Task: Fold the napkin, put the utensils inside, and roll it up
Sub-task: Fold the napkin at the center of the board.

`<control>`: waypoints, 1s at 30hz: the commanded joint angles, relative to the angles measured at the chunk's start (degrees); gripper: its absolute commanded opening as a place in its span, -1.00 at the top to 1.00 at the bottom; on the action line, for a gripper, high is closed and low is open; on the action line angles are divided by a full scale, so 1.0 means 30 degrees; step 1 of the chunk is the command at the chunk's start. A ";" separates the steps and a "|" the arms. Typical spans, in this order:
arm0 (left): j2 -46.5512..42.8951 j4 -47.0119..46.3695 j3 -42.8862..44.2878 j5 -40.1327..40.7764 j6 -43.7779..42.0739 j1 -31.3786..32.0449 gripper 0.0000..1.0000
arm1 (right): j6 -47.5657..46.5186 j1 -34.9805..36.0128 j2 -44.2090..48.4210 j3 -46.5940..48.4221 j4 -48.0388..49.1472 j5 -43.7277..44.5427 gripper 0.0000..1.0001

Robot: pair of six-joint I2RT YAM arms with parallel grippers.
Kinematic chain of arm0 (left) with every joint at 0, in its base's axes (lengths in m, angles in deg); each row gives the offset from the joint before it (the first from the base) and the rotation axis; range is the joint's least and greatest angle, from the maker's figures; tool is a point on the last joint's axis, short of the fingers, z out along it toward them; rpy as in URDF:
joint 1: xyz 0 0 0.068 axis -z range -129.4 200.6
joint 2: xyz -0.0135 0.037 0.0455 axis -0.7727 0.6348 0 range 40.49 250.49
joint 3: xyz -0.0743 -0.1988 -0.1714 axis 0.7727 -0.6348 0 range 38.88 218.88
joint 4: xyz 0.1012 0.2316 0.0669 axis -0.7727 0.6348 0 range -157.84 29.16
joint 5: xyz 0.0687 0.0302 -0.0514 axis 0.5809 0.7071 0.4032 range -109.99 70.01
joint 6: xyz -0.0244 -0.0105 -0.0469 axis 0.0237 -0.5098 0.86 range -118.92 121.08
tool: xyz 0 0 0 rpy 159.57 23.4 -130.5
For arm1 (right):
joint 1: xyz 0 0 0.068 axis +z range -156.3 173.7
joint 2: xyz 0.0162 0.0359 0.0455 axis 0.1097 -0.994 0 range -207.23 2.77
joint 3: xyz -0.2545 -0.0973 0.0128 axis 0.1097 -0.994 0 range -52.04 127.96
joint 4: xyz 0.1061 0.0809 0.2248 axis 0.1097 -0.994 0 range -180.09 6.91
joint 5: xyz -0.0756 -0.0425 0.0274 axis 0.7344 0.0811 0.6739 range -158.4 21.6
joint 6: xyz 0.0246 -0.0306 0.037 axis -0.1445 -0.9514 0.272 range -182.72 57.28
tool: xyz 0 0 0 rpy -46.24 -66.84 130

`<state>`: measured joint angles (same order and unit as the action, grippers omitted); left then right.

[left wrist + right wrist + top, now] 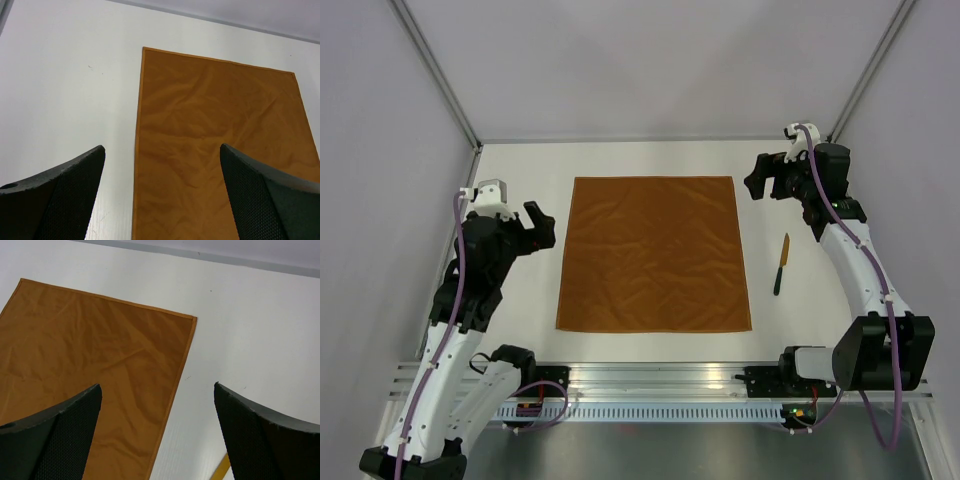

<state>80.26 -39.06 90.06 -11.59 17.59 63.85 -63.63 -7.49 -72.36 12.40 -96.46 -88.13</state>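
Note:
My right gripper crosses the napkin, the napkin's near corner on my left gripper's side [559,328] clear of both arms, and should continue until its fingers straddle that corner.
The napkin [654,254] is a large rust-orange cloth lying flat and unfolded in the middle of the white table, lightly creased. In the wrist views I see the napkin [215,145] from its left edge and the napkin [85,365] from its right edge. The utensil, a slim knife [781,264] with a dark handle and orange blade, lies to the right of the cloth; only a sliver of the knife's blade [221,471] shows in the right wrist view. My left gripper [540,228] hovers open beside the cloth's left edge. My right gripper [760,178] hovers open off its far right corner. Both are empty.
Grey walls enclose the white table [520,180] on three sides, with metal posts at the far corners. A slotted aluminium rail [650,385] with the arm bases runs along the near edge.

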 commanded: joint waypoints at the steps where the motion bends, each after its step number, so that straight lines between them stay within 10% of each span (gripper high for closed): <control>1: 0.0161 0.0223 0.0079 -0.0399 -0.0729 -0.0054 -0.99 | -0.0108 0.0016 -0.0355 0.0871 0.0004 -0.0542 -0.96; 10: 0.1973 0.1920 0.4172 -0.0195 0.0090 -0.0083 -0.99 | -0.0197 0.3232 -0.2817 0.3713 -0.1991 -0.1078 -0.91; 19: 0.3705 0.3005 0.7868 -0.0252 0.1760 -0.0083 -0.99 | -0.0693 1.4386 -0.4279 0.2660 -0.0672 0.4138 -0.80; 30: 0.4438 0.3328 0.8693 0.0040 0.2200 -0.0054 -0.99 | -0.0870 2.2042 -0.8498 0.2952 -0.0467 0.7648 -0.48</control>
<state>93.22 -30.21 114.36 -11.50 21.81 63.85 -66.16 54.43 -95.66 20.64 -97.90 -72.69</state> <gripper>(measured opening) 0.993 0.761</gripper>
